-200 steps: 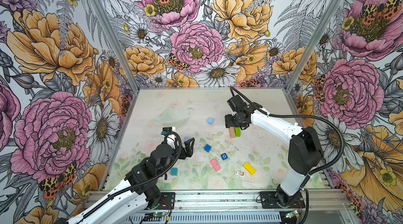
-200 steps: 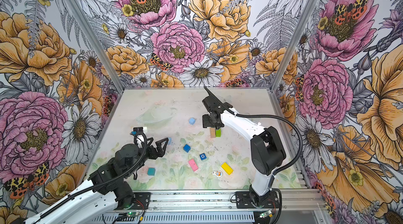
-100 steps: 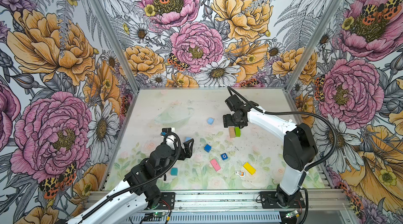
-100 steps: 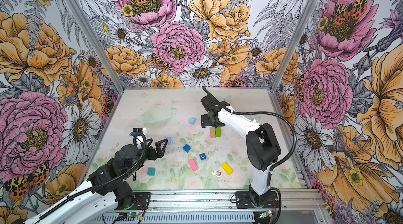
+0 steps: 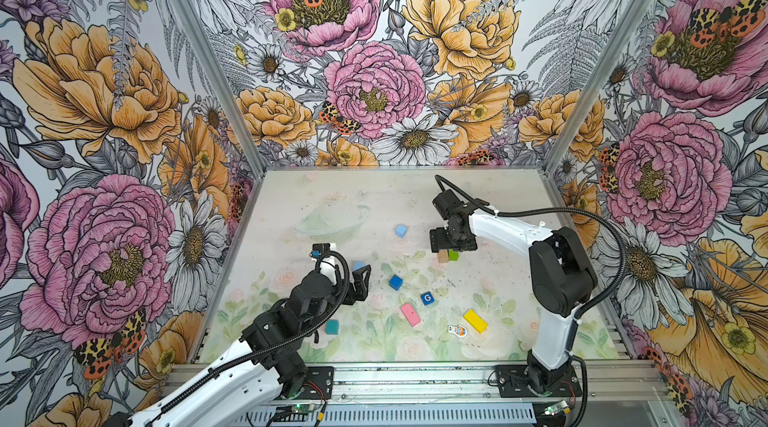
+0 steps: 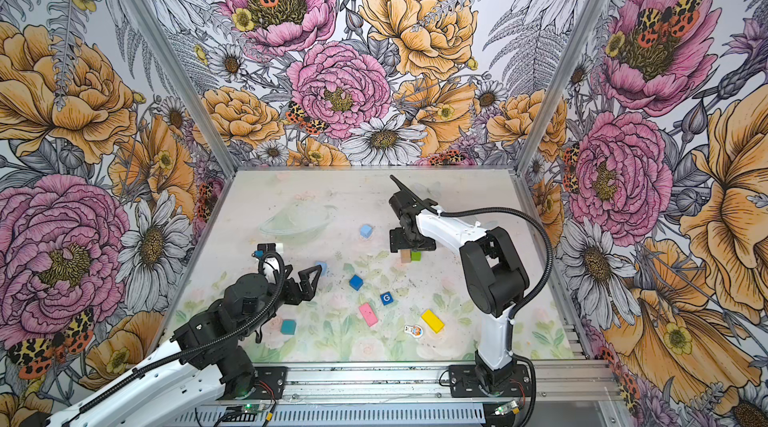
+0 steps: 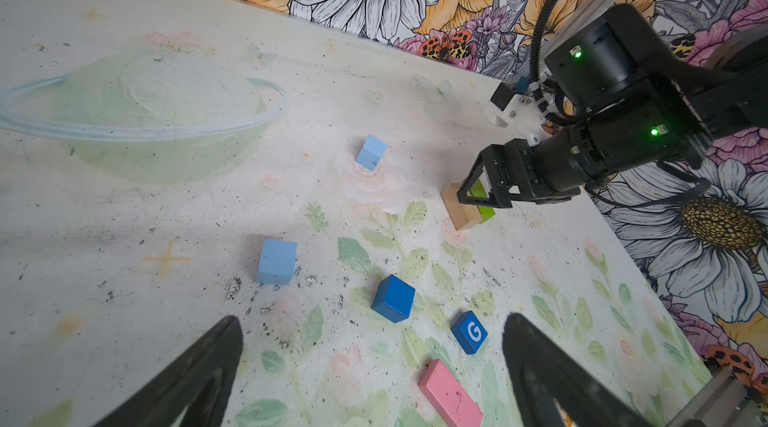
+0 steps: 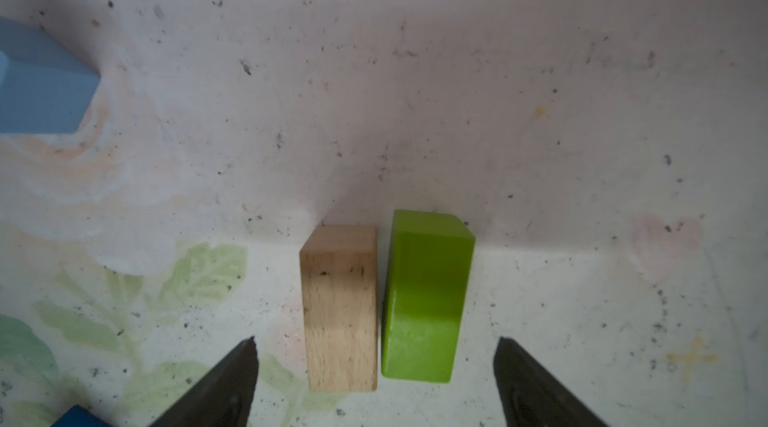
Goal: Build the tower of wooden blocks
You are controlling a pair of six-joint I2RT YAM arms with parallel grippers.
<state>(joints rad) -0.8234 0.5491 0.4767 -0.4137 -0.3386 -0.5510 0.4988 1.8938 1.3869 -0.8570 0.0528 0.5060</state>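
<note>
I can see the plain-wood oblong's near end [image 8: 341, 384] sticking out past the green oblong. My right gripper should lift off, close its fingers and push that end [image 8: 341, 388] flush.
A plain-wood oblong [image 8: 340, 308] and a green oblong [image 8: 426, 300] lie side by side on the table. My right gripper [image 8: 376, 346] hangs open over them, its fingers clear of both; in a top view it [image 5: 452, 244] covers part of the pair [image 5: 443, 256]. My left gripper [image 7: 372, 321] is open and empty, high over the table. Ahead of it sit a light blue cube [image 7: 277, 261], a dark blue cube [image 7: 393, 298], the G cube [image 7: 469, 332] and a pink oblong [image 7: 451, 396]. No stacked tower shows; every block lies singly.
A second light blue cube [image 5: 401, 231] sits further back, a teal cube [image 5: 331, 326] near the left arm, and a yellow oblong [image 5: 475, 320] at the front right. A flat cartoon figure piece [image 5: 457, 331] lies beside the yellow one. Flowered walls enclose the table [image 5: 519, 204].
My right gripper has moved toward the front over the wood and green oblongs, and the right arm's elbow has swung a little to the left. The left arm has not moved.
</note>
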